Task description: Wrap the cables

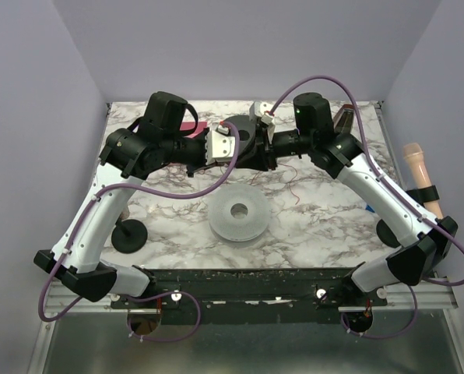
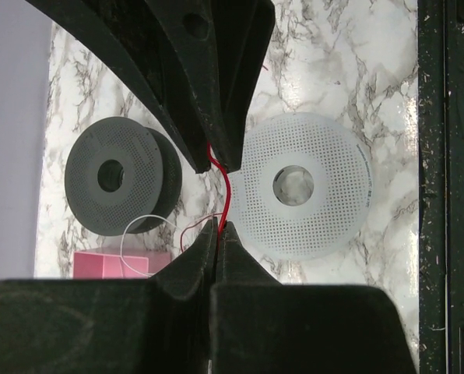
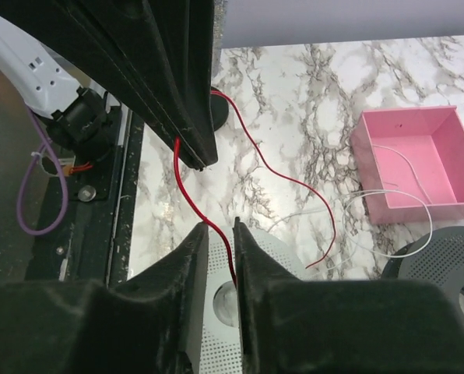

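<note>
Both my grippers are on the red wire and the white spool lies flat. My left gripper should take the wire again so my right gripper can tilt up the spool.
The cable is a thin red wire. My left gripper is shut on it at the fingertips, held above the table between a dark grey spool and a white perforated spool. My right gripper faces the left one tip to tip. Its jaws stand slightly apart, and the red wire runs loose through the gap. A longer stretch of the wire trails down towards the marble table. In the top view both grippers meet over the dark spool at the back.
A pink box with a thin white wire spilling out sits beside the grey spool. The white spool lies mid-table. A black round foot stands at the left, and a beige handle sits at the right edge.
</note>
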`<state>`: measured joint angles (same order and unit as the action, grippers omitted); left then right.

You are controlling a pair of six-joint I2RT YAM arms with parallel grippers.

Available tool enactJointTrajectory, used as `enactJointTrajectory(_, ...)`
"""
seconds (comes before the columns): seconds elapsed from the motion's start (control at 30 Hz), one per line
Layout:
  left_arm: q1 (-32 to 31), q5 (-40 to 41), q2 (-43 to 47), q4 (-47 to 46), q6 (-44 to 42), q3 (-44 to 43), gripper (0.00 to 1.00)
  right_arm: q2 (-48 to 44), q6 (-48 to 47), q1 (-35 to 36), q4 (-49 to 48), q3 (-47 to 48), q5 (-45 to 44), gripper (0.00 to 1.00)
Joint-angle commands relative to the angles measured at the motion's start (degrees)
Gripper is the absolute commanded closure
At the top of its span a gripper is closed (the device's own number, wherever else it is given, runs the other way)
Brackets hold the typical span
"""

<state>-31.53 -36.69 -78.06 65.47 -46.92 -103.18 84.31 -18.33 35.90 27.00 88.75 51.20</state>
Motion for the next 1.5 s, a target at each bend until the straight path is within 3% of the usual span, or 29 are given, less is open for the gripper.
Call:
enactJointTrajectory(0.0, -0.29, -1.19, 0.63, 1.68, -0.72, -1.33, 1.00, -1.61, -0.92, -0.74, 0.15, -1.21, -2.07, 0.76)
enactJointTrajectory(0.33, -0.29, -2.77, 0.63, 2.91, -0.55, -1.50, 1.00, -1.78, -1.01, -1.18, 0.33, -1.92, -2.86, 0.99)
enactJointTrajectory(0.4, -0.29, -3.82, 0.37, 2.47, -0.11, -0.28, 0.55, -1.26, -0.66, -1.10, 1.20, -0.95, -3.39, 0.99)
enactJointTrajectory(0.43, -0.37, -4.53, 0.28, 2.03, -0.28, 0.25, 0.43, -1.08, -0.92, -1.01, 1.38, -0.43, -2.69, 0.99)
enactJointTrajectory(0.47, -0.64, -4.97, 0.02, 0.90, 0.41, 0.69, 0.39, -1.17, -1.09, -0.92, 1.38, -0.16, -2.16, 0.99)
enactJointTrajectory(0.7, -1.87, -3.83, -2.36, -2.81, 2.62, -0.45, 0.42, -2.05, -2.06, -0.31, 1.74, -0.07, -0.66, 0.99)
enactJointTrajectory(0.97, -4.59, -1.64, -3.76, -3.78, 4.46, -0.97, 0.65, -2.84, -1.89, -0.04, 1.21, -0.42, -0.58, 0.99)
enactJointTrajectory(1.1, -4.59, -0.67, -3.41, -2.90, 4.03, -0.80, 0.72, -3.63, -2.15, -0.04, 1.21, -0.51, -0.05, 0.99)
enactJointTrajectory(1.2, -4.60, 1.08, -3.06, -3.24, 4.03, -0.80, 0.72, -3.98, -2.33, -0.04, 1.21, -0.77, 0.13, 0.99)
enactJointTrajectory(1.33, -4.59, 3.81, -2.54, -5.35, 4.90, 0.34, 0.64, -4.07, -2.59, -0.04, 1.21, -1.04, 0.74, 0.99)
enactJointTrajectory(1.47, -4.59, 4.61, -2.62, -6.23, 6.22, 0.08, 0.69, -4.60, -2.77, -0.04, 1.21, -1.39, 0.83, 0.99)
